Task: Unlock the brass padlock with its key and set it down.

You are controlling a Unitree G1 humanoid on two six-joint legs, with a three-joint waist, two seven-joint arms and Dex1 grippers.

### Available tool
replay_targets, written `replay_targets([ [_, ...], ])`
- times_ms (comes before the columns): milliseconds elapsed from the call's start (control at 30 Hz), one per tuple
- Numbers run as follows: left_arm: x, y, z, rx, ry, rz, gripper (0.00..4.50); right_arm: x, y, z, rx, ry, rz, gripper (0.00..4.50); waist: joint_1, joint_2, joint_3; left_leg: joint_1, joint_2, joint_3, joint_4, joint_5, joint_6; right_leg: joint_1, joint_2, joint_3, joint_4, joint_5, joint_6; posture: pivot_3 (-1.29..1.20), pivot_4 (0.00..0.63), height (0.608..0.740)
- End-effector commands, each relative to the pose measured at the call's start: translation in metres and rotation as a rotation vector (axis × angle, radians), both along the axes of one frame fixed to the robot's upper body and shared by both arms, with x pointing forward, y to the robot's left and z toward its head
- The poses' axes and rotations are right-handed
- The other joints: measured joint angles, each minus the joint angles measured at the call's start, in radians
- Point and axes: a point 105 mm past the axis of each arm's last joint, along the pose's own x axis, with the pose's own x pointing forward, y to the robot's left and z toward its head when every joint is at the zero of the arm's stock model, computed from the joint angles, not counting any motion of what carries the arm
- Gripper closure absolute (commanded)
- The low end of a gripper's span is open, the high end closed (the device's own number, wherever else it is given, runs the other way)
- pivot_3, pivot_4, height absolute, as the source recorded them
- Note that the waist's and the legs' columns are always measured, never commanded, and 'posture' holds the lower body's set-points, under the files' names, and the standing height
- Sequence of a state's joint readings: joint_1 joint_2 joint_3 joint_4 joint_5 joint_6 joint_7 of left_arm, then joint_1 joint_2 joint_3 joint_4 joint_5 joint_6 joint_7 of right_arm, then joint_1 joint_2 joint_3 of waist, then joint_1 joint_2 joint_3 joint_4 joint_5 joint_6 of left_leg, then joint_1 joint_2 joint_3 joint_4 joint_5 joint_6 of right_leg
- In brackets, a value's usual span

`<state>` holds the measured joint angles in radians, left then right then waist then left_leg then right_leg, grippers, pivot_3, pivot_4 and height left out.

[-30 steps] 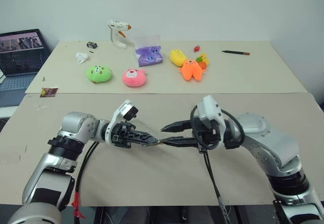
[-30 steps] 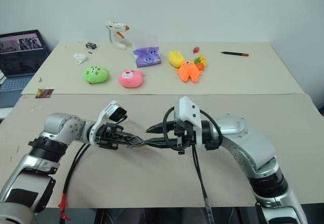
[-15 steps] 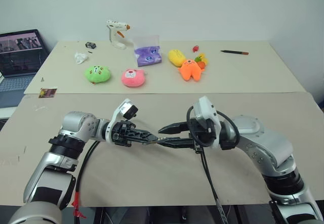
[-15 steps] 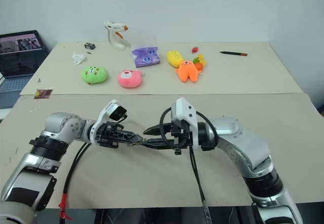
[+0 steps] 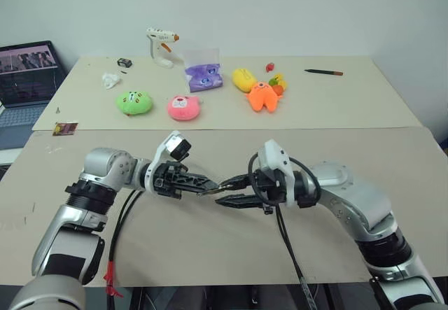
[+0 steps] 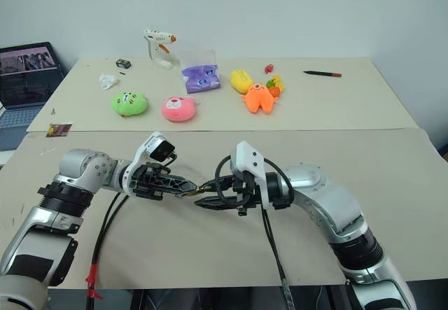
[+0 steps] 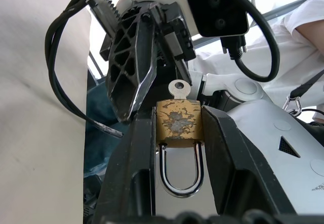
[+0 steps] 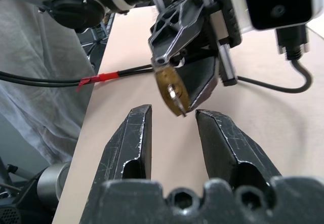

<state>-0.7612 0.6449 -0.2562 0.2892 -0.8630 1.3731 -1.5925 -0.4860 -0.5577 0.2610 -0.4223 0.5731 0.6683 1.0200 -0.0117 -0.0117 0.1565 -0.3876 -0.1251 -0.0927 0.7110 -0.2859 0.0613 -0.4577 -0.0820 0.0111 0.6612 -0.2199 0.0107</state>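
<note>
The silver shackle (image 7: 182,191) is between my left gripper's fingers. My right gripper should reach past the key and grip the padlock's body (image 7: 178,123), so the shackle stays clear.
My left gripper (image 5: 212,185) is shut on the brass padlock (image 7: 176,123), pinching its scuffed golden body from both sides, with the silver shackle pointing back toward the wrist. The key (image 7: 177,88) sits in the padlock's keyhole, its small round silver head sticking out past the fingertips. My right gripper (image 5: 222,192) faces the left one tip to tip above the near table. It is open, and the key (image 8: 175,96) hangs just beyond the gap between its fingers (image 8: 135,133) without touching them.
The far table holds green (image 5: 135,102), pink (image 5: 185,107), orange (image 5: 262,96) and yellow (image 5: 243,80) plush toys, a purple bag (image 5: 204,77), a glue gun (image 5: 161,45) and a pen (image 5: 323,72). A laptop (image 5: 24,79) stands far left. Cables hang below both wrists.
My right gripper has slid left and a little down toward the left gripper, and its fingers have stayed as far apart. The left gripper has risen slightly with the padlock.
</note>
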Motion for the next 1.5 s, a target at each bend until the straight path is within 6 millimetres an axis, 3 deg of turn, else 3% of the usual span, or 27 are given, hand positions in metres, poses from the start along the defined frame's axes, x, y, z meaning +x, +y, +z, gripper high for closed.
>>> replay_targets([
  [33,-0.001,0.001,0.008,-0.027,-0.030,-0.009,3.68,-0.003,0.002,0.012,0.037,-0.049,0.014,3.81,0.000,0.000,0.000,0.000,0.000,0.000,0.000,0.000,0.000,0.000,0.000,0.000,0.000,0.000,0.000,0.00,0.150,0.740],
  [67,-0.001,0.001,0.008,-0.026,-0.028,-0.009,3.68,-0.003,0.001,0.012,0.037,-0.050,0.016,4.02,0.000,0.000,0.000,0.000,0.000,0.000,0.000,0.000,0.000,0.000,0.000,0.000,0.000,0.000,0.000,0.00,0.150,0.740],
  [367,0.001,0.001,0.006,-0.021,-0.028,-0.007,3.68,0.001,-0.003,0.013,0.034,-0.039,-0.008,4.02,0.000,0.000,0.000,0.000,0.000,0.000,0.000,0.000,0.000,0.000,0.000,0.000,0.000,0.000,0.000,0.00,0.150,0.740],
  [500,0.001,0.000,0.006,-0.021,-0.032,-0.009,3.68,0.002,-0.005,0.013,0.030,-0.028,-0.016,3.17,0.000,0.000,0.000,0.000,0.000,0.000,0.000,0.000,0.000,0.000,0.000,0.000,0.000,0.000,0.000,0.00,0.150,0.740],
  [600,0.001,0.001,0.005,-0.020,-0.032,-0.006,3.68,0.003,-0.006,0.013,0.020,-0.055,-0.015,2.07,0.000,0.000,0.000,0.000,0.000,0.000,0.000,0.000,0.000,0.000,0.000,0.000,0.000,0.000,0.000,0.00,0.150,0.740],
  [1167,0.001,-0.003,0.006,-0.027,-0.034,-0.012,3.68,-0.004,-0.002,0.032,0.082,-0.073,0.025,2.07,0.000,0.000,0.000,0.000,0.000,0.000,0.000,0.000,0.000,0.000,0.000,0.000,0.000,0.000,0.000,0.00,0.150,0.740],
  [1467,0.000,-0.004,0.005,-0.028,-0.032,-0.014,3.68,-0.011,-0.001,0.030,0.083,-0.051,0.045,2.07,0.000,0.000,0.000,0.000,0.000,0.000,0.000,0.000,0.000,0.000,0.000,0.000,0.000,0.000,0.000,0.00,0.150,0.740],
  [1500,0.001,-0.004,0.005,-0.028,-0.032,-0.012,3.68,-0.011,-0.001,0.029,0.081,-0.049,0.043,2.30,0.000,0.000,0.000,0.000,0.000,0.000,0.000,0.000,0.000,0.000,0.000,0.000,0.000,0.000,0.000,0.00,0.150,0.740],
])
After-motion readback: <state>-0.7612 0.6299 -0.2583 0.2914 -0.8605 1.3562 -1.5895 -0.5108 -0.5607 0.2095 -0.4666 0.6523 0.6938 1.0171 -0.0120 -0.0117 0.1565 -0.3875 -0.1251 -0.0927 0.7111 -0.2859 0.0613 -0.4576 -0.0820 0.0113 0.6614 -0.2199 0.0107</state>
